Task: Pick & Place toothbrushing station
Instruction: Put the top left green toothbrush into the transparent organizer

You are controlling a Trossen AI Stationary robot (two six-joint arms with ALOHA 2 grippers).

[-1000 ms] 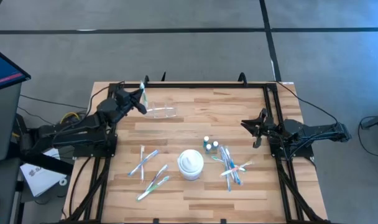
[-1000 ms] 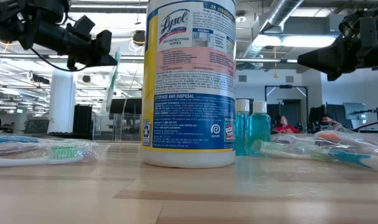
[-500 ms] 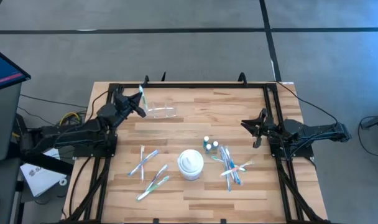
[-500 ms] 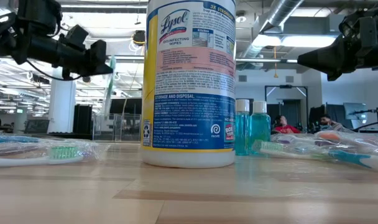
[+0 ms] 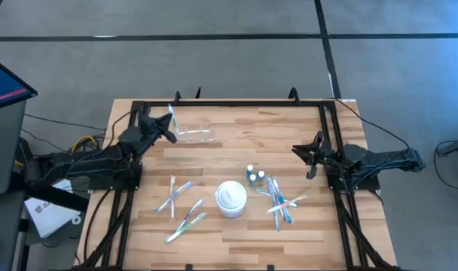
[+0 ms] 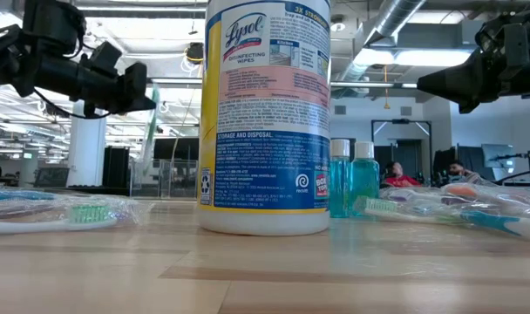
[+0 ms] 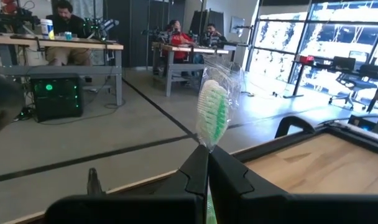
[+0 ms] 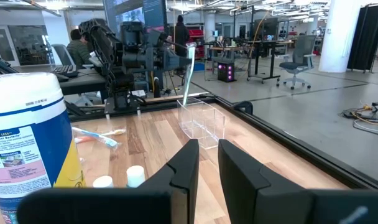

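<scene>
I should lower the green toothbrush with my left gripper, since it is head up and its lower end (image 8: pixel 185 102) is at the clear plastic organizer's opening (image 8: pixel 200 111), before I let go of it there.
My left gripper (image 5: pixel 166 129) hangs over the table's far left, shut on a green toothbrush (image 7: pixel 212 111) in a clear wrapper. The brush stands upright with its lower end at the opening of a clear plastic organizer (image 5: pixel 196 135), which rests on the wood; both also show in the right wrist view, the toothbrush (image 8: pixel 188 70) and the organizer (image 8: pixel 201 121). Loose toothbrushes (image 5: pixel 175 198) lie near left, and more toothbrushes (image 5: pixel 279 200) lie in a pile near right. My right gripper (image 8: pixel 207 155) waits at the right edge, open by a narrow gap with nothing in it. My left gripper pinches the toothbrush's wrapped handle (image 7: pixel 207 145) between its two shut fingers, just below the bristle head. The fingers come level and lie across the brush. The brush stands upright with its head above the fingertips, lifted clear of the table.
A tall white wipes tub (image 5: pixel 231 198) stands in the middle near the front, with three small blue bottles (image 5: pixel 253 176) beside it. A black frame (image 5: pixel 236 103) runs round the table's edges. People sit at desks in the room beyond.
My left gripper has sunk a little, still shut on the toothbrush, which stays upright and clear of the table.
</scene>
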